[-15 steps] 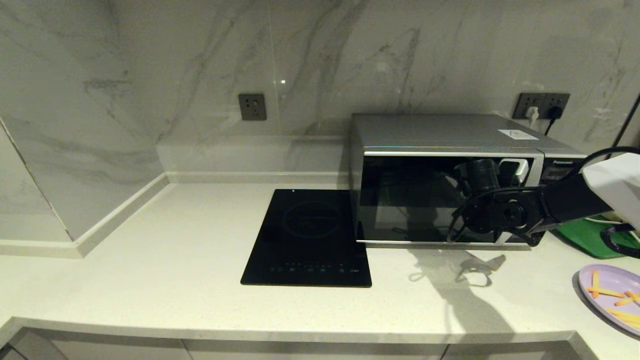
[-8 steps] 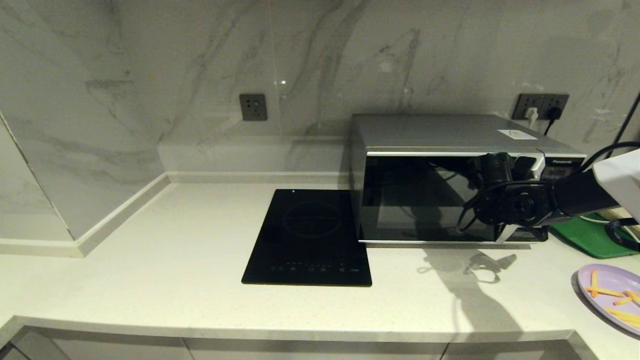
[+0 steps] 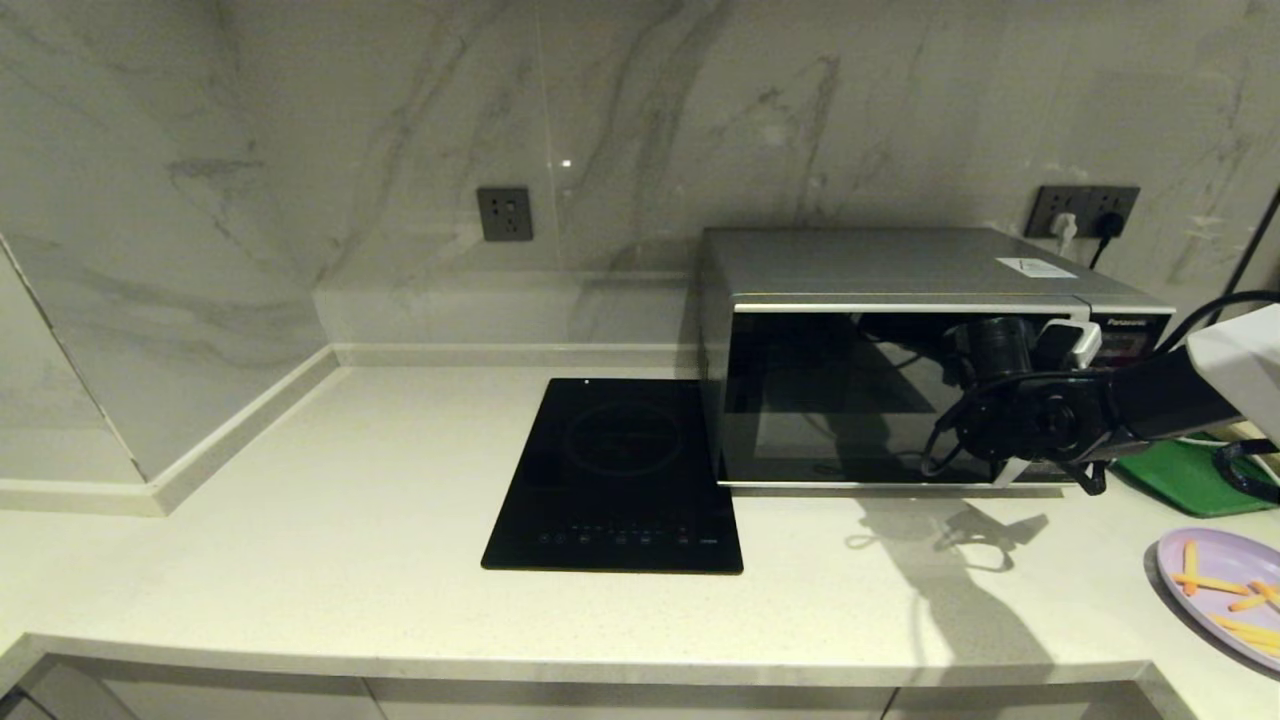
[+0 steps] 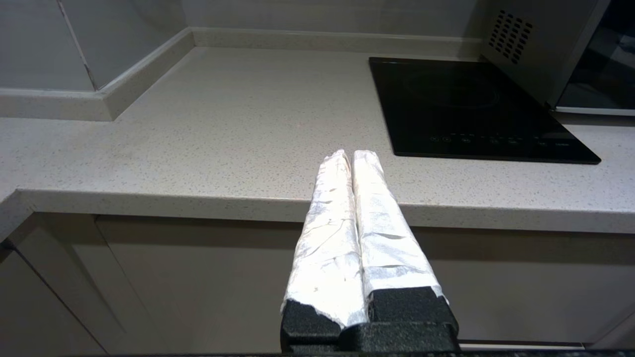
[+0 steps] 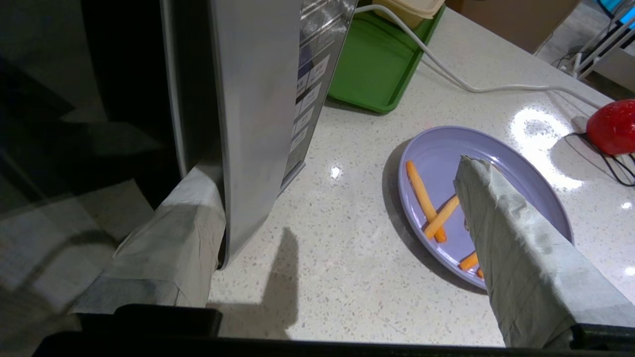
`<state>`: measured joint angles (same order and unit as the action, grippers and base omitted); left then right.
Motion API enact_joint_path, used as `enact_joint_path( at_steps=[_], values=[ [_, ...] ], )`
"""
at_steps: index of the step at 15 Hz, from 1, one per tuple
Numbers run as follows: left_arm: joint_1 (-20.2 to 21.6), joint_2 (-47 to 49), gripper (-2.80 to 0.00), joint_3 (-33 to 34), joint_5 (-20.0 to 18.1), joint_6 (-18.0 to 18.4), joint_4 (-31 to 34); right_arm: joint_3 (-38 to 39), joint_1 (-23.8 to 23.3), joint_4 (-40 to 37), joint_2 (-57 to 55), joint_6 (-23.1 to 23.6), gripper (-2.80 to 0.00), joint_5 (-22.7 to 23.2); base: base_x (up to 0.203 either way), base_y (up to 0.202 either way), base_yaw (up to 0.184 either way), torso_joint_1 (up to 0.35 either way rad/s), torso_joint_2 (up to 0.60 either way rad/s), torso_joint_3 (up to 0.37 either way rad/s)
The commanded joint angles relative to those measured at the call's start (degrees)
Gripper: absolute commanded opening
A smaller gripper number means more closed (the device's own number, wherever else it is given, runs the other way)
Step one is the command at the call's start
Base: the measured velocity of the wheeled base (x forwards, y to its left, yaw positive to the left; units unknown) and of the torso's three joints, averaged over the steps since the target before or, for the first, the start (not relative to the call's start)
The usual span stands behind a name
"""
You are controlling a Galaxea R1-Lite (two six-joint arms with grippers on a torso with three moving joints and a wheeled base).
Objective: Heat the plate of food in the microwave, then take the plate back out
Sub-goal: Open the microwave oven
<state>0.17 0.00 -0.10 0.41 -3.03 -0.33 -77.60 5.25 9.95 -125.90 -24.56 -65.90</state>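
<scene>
I expect the microwave door (image 3: 828,402) to swing toward the cooktop when I pull, because the curved silver trim (image 5: 253,131) runs down the door's edge farthest from the cooktop.
The silver microwave (image 3: 880,270) stands at the back right of the counter, its dark glass door looking shut. My right gripper (image 3: 1068,345) is open at the door's right edge. In the right wrist view (image 5: 331,171) one of its fingers (image 5: 178,233) is tucked behind the curved silver trim (image 5: 258,99) and the other hangs over the plate. The lavender plate (image 3: 1168,560) with a few orange fries (image 5: 421,193) lies on the counter at the front right, untouched. My left gripper (image 4: 347,154) is shut and empty, parked before the counter's front edge.
A black induction cooktop (image 3: 620,470) lies left of the microwave. A green tray (image 3: 1180,475) sits behind the plate, right of the microwave. A white cable (image 5: 471,87) crosses the counter toward a red object (image 5: 612,126).
My right arm has slid a short way to the right along the microwave door, from the right part of the glass to its right edge. The plate and the left arm have not moved.
</scene>
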Motion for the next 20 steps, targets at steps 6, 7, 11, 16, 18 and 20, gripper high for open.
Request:
enact_joint_path(
  at_steps=[6,7,11,16,18,20],
  values=[
    [0.0,0.0,-2.8,0.0,0.0,0.0,0.0,1.0,0.0,-0.3,0.3,-2.3,-2.8,-0.3,0.0,0.0,0.0,0.0,0.0,0.0],
    [0.0,0.0,-2.8,0.0,0.0,0.0,0.0,1.1,0.0,-0.3,0.2,-2.3,-2.8,-0.2,0.0,0.0,0.0,0.0,0.0,0.0],
    [0.0,0.0,-2.8,0.0,0.0,0.0,0.0,1.2,0.0,-0.3,0.1,-2.3,-2.8,0.1,0.0,0.0,0.0,0.0,0.0,0.0],
    [0.0,0.0,-2.8,0.0,0.0,0.0,0.0,1.0,0.1,-0.3,0.3,-2.3,-2.8,0.2,0.0,0.0,0.0,0.0,0.0,0.0],
    [0.0,0.0,-2.8,0.0,0.0,0.0,0.0,1.0,0.4,-0.3,0.9,-2.3,-2.8,0.2,0.0,0.0,0.0,0.0,0.0,0.0],
    [0.0,0.0,-2.8,0.0,0.0,0.0,0.0,1.6,1.4,-0.6,2.1,-2.3,-2.8,0.5,0.0,0.0,0.0,0.0,0.0,0.0]
  ],
)
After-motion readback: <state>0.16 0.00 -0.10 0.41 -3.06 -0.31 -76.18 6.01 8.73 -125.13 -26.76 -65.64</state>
